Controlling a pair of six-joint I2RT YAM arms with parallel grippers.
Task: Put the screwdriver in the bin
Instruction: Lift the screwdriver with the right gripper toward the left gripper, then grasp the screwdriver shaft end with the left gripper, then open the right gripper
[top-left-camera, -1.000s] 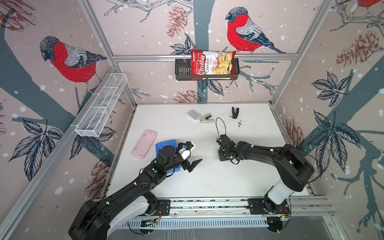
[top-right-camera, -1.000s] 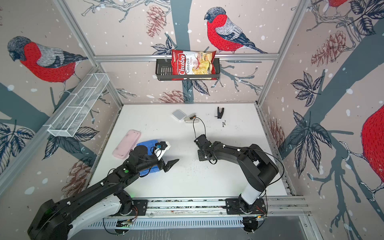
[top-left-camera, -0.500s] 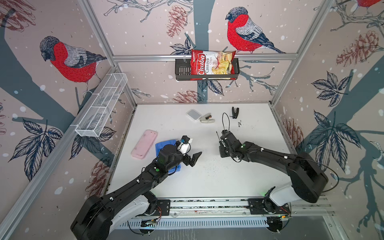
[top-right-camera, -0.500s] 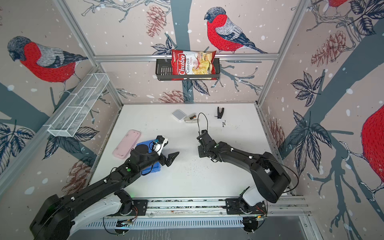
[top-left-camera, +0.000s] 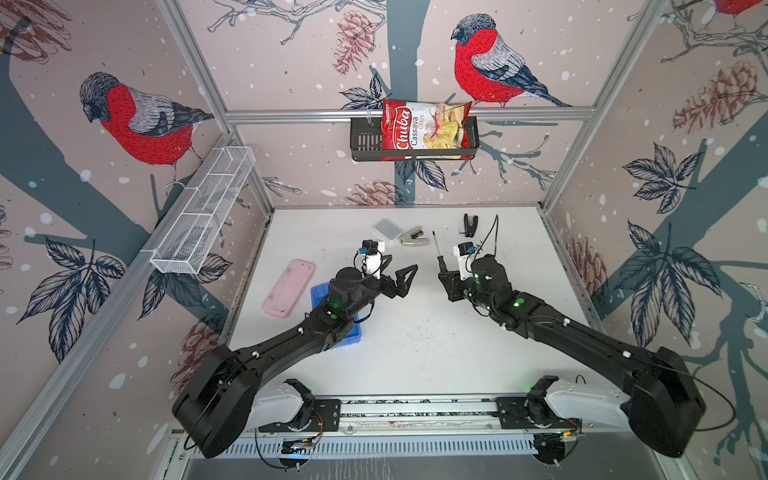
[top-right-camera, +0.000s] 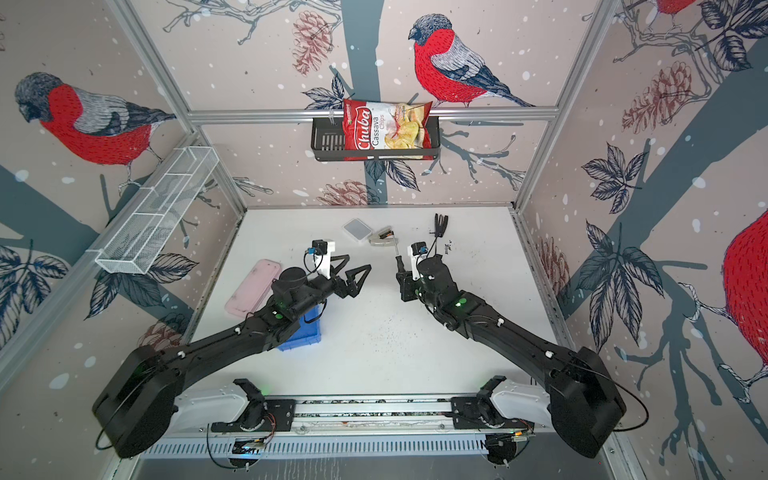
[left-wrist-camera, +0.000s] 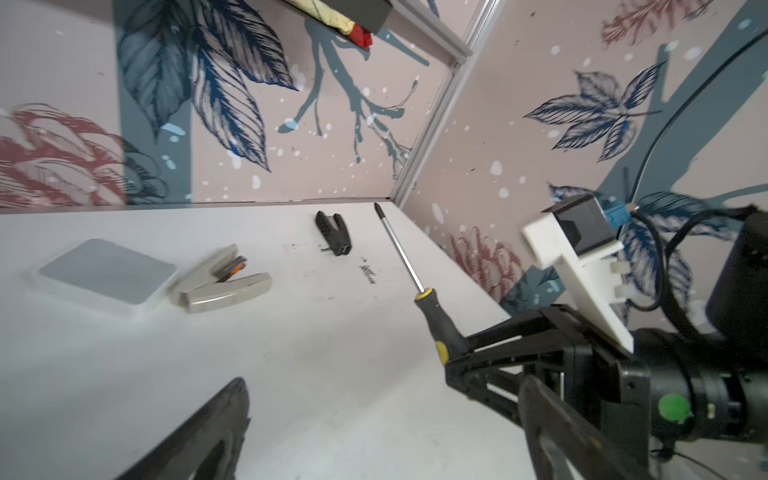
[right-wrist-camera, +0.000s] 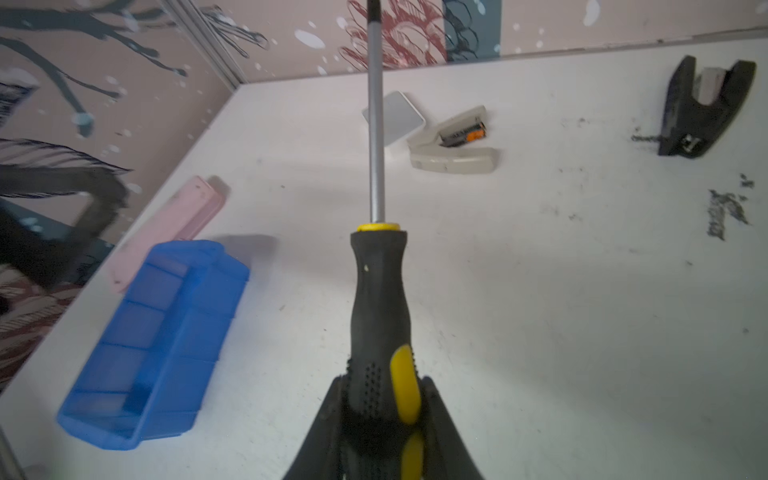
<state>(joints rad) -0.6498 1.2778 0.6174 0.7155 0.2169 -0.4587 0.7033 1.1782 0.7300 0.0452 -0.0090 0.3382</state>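
The screwdriver (top-left-camera: 441, 261) will rest flat inside when the robot lowers it in, because the blue bin's far and near ends (top-left-camera: 347, 335) are wide apart.
The screwdriver (right-wrist-camera: 378, 299), black-handled with yellow accents, is held above the table by my right gripper (right-wrist-camera: 380, 382), which is shut on the butt end of the handle. Its shaft points toward the back wall in both top views (top-left-camera: 436, 245) (top-right-camera: 397, 251). In the left wrist view the screwdriver (left-wrist-camera: 440, 324) sticks out of the right gripper (left-wrist-camera: 494, 347). My left gripper (top-left-camera: 401, 264) (left-wrist-camera: 382, 386) hovers open and empty, facing it across a gap. The blue bin (top-left-camera: 352, 337) (right-wrist-camera: 158, 332) lies on the table, partly hidden under the left arm.
A pink case (top-left-camera: 289, 286) lies left of the bin. At the back are a small grey box (top-left-camera: 387, 228), a beige stapler (top-left-camera: 413, 239) and a black clip tool (top-left-camera: 469, 224). A wire mesh basket (top-left-camera: 203, 216) hangs on the left wall, a chips bag (top-left-camera: 424, 131) on the back wall.
My right arm has risen and carried the screwdriver a little toward the back. My left gripper has risen and swung toward the middle, away from the bin.
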